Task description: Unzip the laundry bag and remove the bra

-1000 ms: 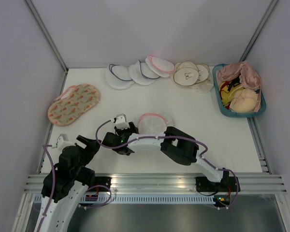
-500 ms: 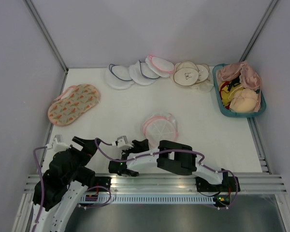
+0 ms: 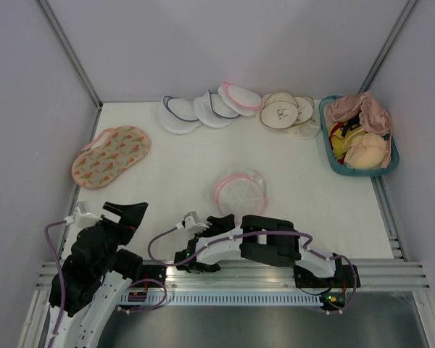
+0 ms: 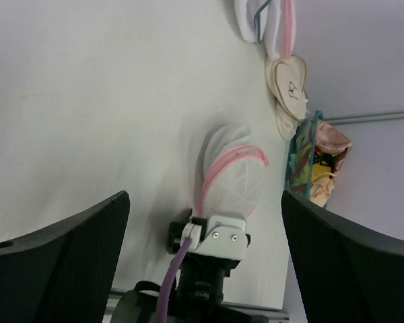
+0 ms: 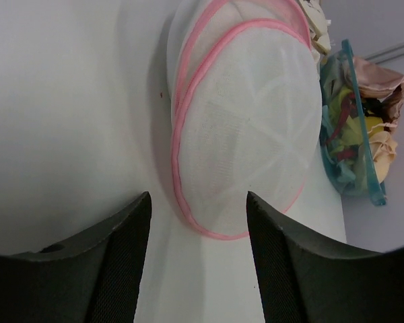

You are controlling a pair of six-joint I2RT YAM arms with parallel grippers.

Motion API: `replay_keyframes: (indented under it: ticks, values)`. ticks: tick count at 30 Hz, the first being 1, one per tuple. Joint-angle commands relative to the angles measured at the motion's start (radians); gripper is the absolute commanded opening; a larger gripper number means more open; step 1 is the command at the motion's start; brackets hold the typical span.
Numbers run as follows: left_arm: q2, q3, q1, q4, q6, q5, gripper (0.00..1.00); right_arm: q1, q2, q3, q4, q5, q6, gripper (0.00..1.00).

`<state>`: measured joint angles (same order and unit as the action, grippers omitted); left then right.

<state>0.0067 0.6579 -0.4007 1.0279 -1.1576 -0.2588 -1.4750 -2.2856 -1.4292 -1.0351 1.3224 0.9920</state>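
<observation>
The lid's pink edge [image 5: 222,42] is lying away from the laundry bag's rim, so the robot's left gripper should head toward that rim [image 3: 217,194] next before its open fingers are on both sides of it.
The laundry bag [image 3: 241,190], a round white mesh pouch with pink zipper trim, lies on the white table [image 3: 167,170] near the middle. It fills the right wrist view [image 5: 246,128] and also shows in the left wrist view [image 4: 234,176]. My right gripper [image 3: 217,221] [image 5: 196,198] is open just short of the bag's near edge, with nothing between its fingers. Open wide and empty, my left gripper [image 3: 125,212] [image 4: 205,202] sits at the near left, well away from the bag. The bra is hidden; nothing distinct shows through the mesh.
An orange floral bag [image 3: 111,156] lies at the left. Along the back sit white pouches with blue trim [image 3: 192,112], another pink-trimmed pouch [image 3: 239,96] and cream round pieces [image 3: 283,112]. A teal basket [image 3: 328,148] with peach bras stands at the right.
My right gripper has drawn back from the bag's left edge toward the near edge of the table. The bag shifted slightly right and now lies free. My left gripper opened wider and rose.
</observation>
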Motion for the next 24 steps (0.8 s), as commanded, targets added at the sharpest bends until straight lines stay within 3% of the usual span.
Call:
replay_keyframes:
  ticks: [1,4,10,11,13,18,24]
  values:
    - [-0.036,-0.003,0.002,-0.095,-0.044,-0.033,0.97,-0.016,-0.029,0.033,0.001,-0.130,0.028,0.65]
    - [-0.034,-0.006,0.000,-0.098,-0.047,-0.028,0.97,0.013,-0.055,0.045,0.032,-0.134,0.019,0.61]
    - [-0.030,-0.006,0.000,-0.101,-0.044,-0.027,0.96,0.058,-0.045,0.075,0.080,-0.121,0.033,0.25]
    - [-0.028,-0.007,0.002,-0.103,-0.045,-0.025,0.96,0.067,-0.043,0.075,0.063,-0.114,0.039,0.13]
    - [-0.024,-0.009,0.002,-0.104,-0.047,-0.017,0.96,0.070,-0.031,0.073,0.037,-0.097,0.075,0.02]
    - [-0.024,-0.011,0.000,-0.111,-0.047,-0.010,0.96,0.055,0.086,0.114,-0.040,-0.057,0.132,0.00]
    - [-0.016,-0.040,0.000,-0.146,-0.042,0.022,0.96,0.004,0.340,0.162,-0.063,-0.043,0.108,0.00]
